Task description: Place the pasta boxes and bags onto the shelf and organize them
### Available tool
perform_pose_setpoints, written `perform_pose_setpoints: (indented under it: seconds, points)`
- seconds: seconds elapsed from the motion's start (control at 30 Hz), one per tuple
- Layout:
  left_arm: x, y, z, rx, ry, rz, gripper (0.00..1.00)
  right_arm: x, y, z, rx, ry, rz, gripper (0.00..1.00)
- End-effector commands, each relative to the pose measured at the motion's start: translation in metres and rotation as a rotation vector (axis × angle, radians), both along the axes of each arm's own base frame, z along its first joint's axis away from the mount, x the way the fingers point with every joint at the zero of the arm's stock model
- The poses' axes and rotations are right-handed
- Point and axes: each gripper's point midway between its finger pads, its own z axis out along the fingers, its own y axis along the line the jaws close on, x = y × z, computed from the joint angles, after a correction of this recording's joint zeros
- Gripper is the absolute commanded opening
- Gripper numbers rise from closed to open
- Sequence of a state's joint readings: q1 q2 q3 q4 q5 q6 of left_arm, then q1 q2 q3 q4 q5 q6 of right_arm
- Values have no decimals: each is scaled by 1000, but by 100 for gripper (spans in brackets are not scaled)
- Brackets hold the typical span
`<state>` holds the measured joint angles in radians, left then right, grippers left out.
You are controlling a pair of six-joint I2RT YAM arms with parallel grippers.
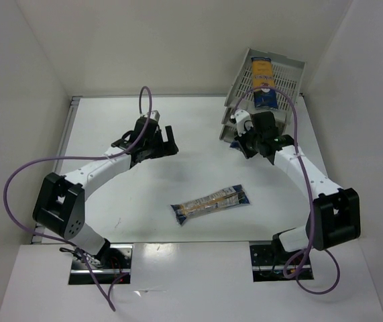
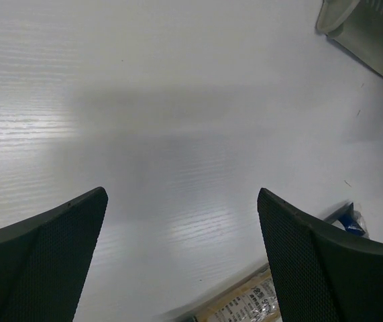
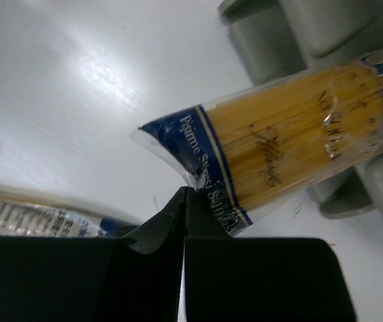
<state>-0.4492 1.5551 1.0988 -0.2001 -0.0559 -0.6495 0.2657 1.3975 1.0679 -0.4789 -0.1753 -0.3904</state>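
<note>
The packet [image 3: 298, 131] goes endwise into the shelf's open middle level from its blue end in my right gripper. I should push next until that blue end gets to the middle level's edge [image 3: 332, 27].
The grey three-tier shelf [image 1: 282, 67] stands at the back right. One spaghetti packet [image 1: 261, 77] lies on its top tier. A second packet [image 1: 211, 203] lies flat on the table in the middle. My right gripper [image 1: 243, 137] is at the shelf's front, and its fingers [image 3: 184, 191] are shut on the blue end of a third packet [image 3: 292, 141] that reaches toward the shelf's lower tiers [image 3: 271, 40]. My left gripper [image 1: 163, 142] is open and empty above bare table [image 2: 181, 201]. The table packet [image 2: 251, 303] shows at the bottom edge of the left wrist view.
White walls close in the table on the left, back and right. The shelf's corner [image 2: 372, 27] shows at the top right of the left wrist view. The table packet [image 3: 37, 218] lies in front and left of the right fingers.
</note>
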Motion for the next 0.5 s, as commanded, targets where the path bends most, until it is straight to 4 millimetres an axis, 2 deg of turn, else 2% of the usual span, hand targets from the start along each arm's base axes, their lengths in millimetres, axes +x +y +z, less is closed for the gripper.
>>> perform_pose_setpoints:
  seconds: [0.0, 0.07, 0.13, 0.2, 0.23, 0.27, 0.37, 0.47]
  points:
    - [9, 14, 17, 19, -80, 31, 100, 50, -11, 38, -46, -226, -95, 0]
    - [11, 17, 14, 16, -69, 46, 100, 62, -18, 41, -74, -284, -129, 0]
    - [13, 16, 15, 12, -77, 46, 100, 76, -36, 39, -93, -315, -210, 0]
    - [13, 16, 15, 12, -77, 46, 100, 92, -51, 51, -68, -350, -260, 0]
    - [15, 20, 15, 13, -77, 55, 100, 96, -52, 44, -101, -347, -236, 0]
    - [16, 19, 17, 9, -85, 55, 100, 100, -52, 48, -112, -374, -224, 0]
    - [18, 22, 13, 13, -77, 64, 100, 106, -57, 37, -163, -369, -217, 0]
    - [20, 26, 9, 18, -67, 73, 100, 115, -60, 35, -170, -397, -241, 0]
